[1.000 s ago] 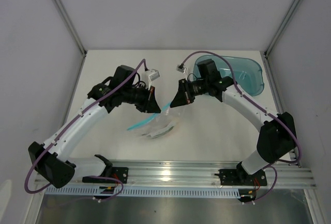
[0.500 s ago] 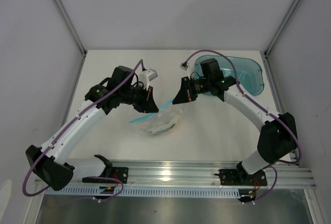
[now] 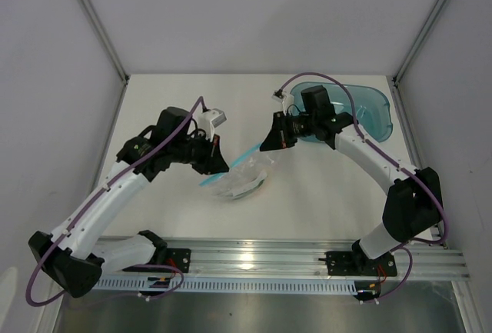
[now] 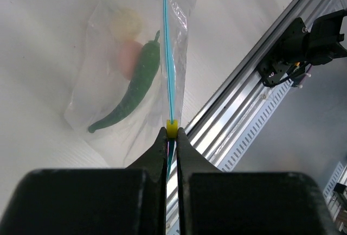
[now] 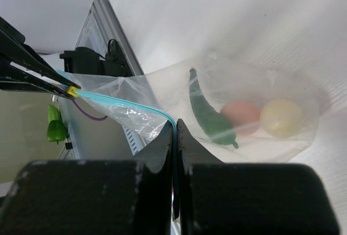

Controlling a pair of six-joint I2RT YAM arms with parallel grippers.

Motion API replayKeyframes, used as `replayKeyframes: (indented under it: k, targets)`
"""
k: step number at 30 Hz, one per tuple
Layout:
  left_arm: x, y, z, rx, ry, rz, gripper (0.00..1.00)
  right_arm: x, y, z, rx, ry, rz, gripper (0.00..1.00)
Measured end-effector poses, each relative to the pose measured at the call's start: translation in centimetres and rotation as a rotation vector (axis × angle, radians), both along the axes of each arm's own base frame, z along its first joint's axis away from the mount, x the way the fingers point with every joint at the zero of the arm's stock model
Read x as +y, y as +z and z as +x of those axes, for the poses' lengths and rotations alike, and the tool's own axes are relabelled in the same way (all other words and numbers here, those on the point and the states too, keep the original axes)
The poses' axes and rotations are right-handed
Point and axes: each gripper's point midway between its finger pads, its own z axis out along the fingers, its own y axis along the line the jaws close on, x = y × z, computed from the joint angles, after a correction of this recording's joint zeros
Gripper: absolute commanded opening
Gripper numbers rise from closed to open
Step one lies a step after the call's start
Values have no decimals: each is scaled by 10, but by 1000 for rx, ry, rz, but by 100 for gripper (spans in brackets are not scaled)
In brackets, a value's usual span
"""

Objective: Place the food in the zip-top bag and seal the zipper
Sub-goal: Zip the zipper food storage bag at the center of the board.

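The zipper strip (image 3: 244,156) is stretched tight from the robot's right gripper to the yellow slider, so the left gripper goes on pulling until the slider meets the zipper strip's end (image 3: 204,183).
The clear zip-top bag (image 3: 244,181) hangs between my two grippers above the table. Inside it lie the peach-pink piece (image 5: 240,116), the cream-white piece (image 5: 281,117) and the dark green piece (image 5: 209,114); all three also show in the left wrist view (image 4: 129,57) (image 4: 126,24) (image 4: 133,92). My left gripper (image 4: 171,133) is shut on the light blue zipper (image 4: 168,56) at its small yellow slider (image 4: 172,128). My right gripper (image 5: 174,124) is shut on the zipper strip (image 5: 116,103) at the bag's other end. The strip is stretched taut between them (image 3: 237,158).
A translucent teal-blue tub (image 3: 361,114) stands at the back right, behind my right arm. The aluminium rail (image 3: 254,260) runs along the table's near edge. White walls close in the left, right and back.
My left gripper has drawn a little to the left along the zipper while the right end moves a little to the right. The blue strip is now straighter and the bag hangs a little further right.
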Motion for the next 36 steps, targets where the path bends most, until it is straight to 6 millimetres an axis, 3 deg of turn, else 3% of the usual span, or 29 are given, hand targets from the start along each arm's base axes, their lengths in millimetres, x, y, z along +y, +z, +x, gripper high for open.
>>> replayKeyframes:
  k: [36]
  targets:
    - [25,-4,-18,-6,90,-1,0,-21,-12,27,5,-109,-39,0]
